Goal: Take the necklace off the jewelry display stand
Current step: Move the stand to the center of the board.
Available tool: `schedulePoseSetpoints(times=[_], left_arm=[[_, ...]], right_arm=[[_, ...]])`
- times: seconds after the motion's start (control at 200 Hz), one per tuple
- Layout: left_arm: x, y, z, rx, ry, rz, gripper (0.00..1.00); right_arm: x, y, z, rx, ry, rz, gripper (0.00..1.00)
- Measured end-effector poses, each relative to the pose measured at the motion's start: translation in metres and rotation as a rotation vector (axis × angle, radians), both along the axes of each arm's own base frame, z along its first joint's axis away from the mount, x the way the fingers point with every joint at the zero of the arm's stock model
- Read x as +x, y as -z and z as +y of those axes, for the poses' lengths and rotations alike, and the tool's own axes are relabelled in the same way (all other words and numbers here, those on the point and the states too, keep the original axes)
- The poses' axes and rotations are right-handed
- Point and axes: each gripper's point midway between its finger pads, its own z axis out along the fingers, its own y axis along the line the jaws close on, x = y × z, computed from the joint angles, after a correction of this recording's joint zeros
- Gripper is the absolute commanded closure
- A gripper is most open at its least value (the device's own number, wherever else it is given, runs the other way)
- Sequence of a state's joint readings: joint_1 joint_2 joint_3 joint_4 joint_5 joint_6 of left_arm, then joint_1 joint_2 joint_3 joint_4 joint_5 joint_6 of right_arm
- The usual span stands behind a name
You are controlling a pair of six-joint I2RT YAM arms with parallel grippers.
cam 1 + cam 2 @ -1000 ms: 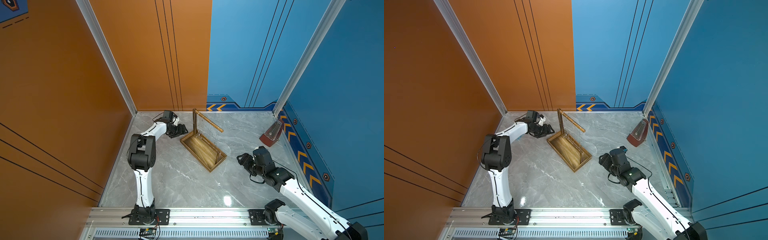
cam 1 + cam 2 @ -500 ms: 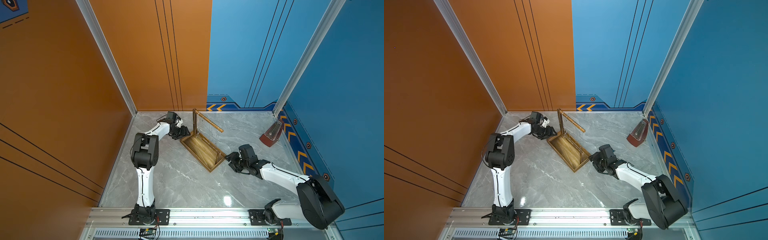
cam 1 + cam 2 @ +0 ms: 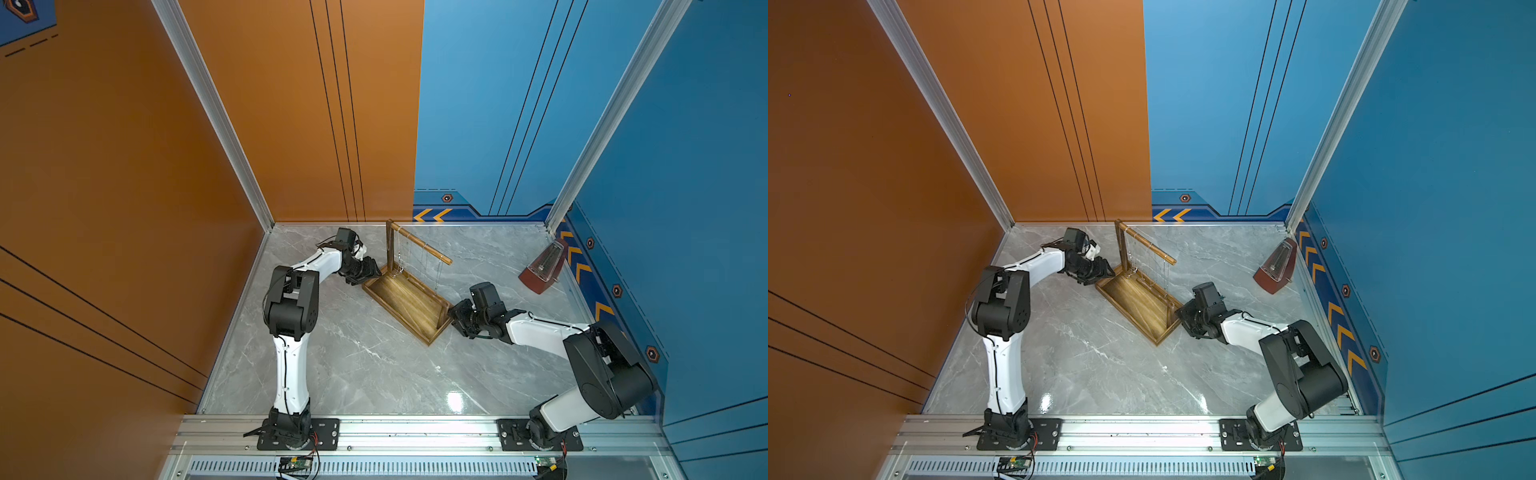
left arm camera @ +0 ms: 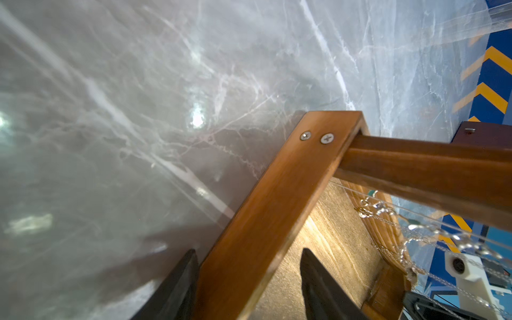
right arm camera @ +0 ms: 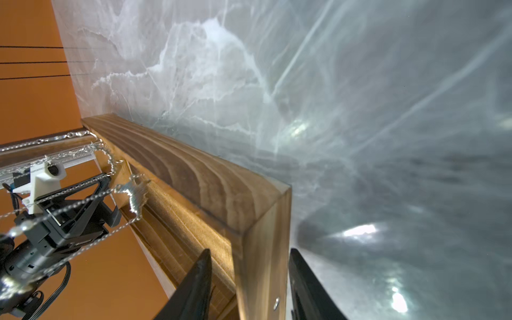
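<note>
Next, I guide the post end with my left gripper while my right gripper swings the opposite end (image 3: 441, 328) outward before I take the necklace, because the display stand (image 3: 408, 302) is at a slant.
The brown wooden jewelry display stand (image 3: 405, 301) (image 3: 1138, 299) stands slantwise mid-table. A thin silver necklace (image 3: 398, 259) (image 3: 1133, 261) hangs from its top rod (image 3: 422, 247), and more chains hang along the rod. At the post end of the tray, my left gripper (image 3: 372, 271) (image 4: 248, 250) is open astride the end wall (image 4: 277, 207); one finger is against the outside, the other stands off inside. At the opposite end, my right gripper (image 3: 453, 318) (image 5: 250, 250) is open astride that end wall (image 5: 263, 263). The necklace's chains show in both wrist views (image 4: 382, 206) (image 5: 133, 191).
A dark red pyramid-shaped metronome (image 3: 542, 268) (image 3: 1277, 266) stands at the back right by the blue wall. Orange walls close the left and back, blue walls the right. The aluminium rail with the arm bases (image 3: 415, 432) runs along the front edge.
Both arms have moved in to the ends of the stand's tray, the right one swinging in low from the front right. Both pairs of jaws have narrowed around the end walls.
</note>
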State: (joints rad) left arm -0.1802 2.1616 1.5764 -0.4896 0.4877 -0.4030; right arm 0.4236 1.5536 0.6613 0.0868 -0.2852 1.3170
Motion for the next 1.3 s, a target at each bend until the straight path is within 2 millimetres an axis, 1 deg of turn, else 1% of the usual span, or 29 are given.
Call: schedulePoseSetpoints(times=[0.15,0.185,0.22,0.27,0.415,0.56,0.656,0.751,0.896,1.026,1.231,1.301], left_arm=[[-0.011,0.000,-0.005,-0.015,-0.018,0.032,0.40],[-0.014,0.000,-0.006,-0.015,-0.020,0.040,0.39],[-0.018,0.000,-0.007,-0.011,-0.028,0.046,0.39],[-0.023,-0.001,-0.009,-0.006,-0.038,0.057,0.38],[-0.035,0.000,-0.016,0.046,-0.062,0.059,0.36],[-0.041,0.000,-0.013,0.083,-0.126,0.031,0.33],[-0.047,-0.001,-0.010,0.081,-0.180,0.024,0.30],[-0.053,-0.001,-0.004,0.069,-0.237,0.015,0.30],[-0.057,-0.001,0.003,0.010,-0.322,-0.030,0.29],[-0.048,-0.004,0.013,-0.039,-0.382,-0.052,0.30],[-0.038,-0.004,0.031,-0.043,-0.432,-0.076,0.30],[-0.035,-0.004,0.036,-0.045,-0.444,-0.081,0.30]], right_arm=[[0.004,0.001,-0.009,-0.028,-0.010,-0.008,0.62],[0.006,0.000,-0.011,-0.038,-0.015,-0.010,0.68],[0.008,0.001,-0.014,-0.050,-0.017,-0.008,0.69],[0.013,0.003,-0.021,-0.065,-0.016,-0.010,0.69],[0.035,0.004,-0.038,-0.094,-0.013,-0.024,0.63],[0.061,0.000,-0.042,-0.090,-0.055,-0.053,0.61],[0.080,-0.006,-0.040,-0.089,-0.090,-0.083,0.61],[0.100,-0.011,-0.035,-0.090,-0.129,-0.113,0.61],[0.129,-0.019,-0.027,-0.088,-0.164,-0.150,0.61],[0.149,-0.020,-0.017,-0.081,-0.190,-0.160,0.60],[0.175,-0.015,0.003,-0.067,-0.227,-0.160,0.59],[0.182,-0.014,0.007,-0.062,-0.236,-0.162,0.57]])
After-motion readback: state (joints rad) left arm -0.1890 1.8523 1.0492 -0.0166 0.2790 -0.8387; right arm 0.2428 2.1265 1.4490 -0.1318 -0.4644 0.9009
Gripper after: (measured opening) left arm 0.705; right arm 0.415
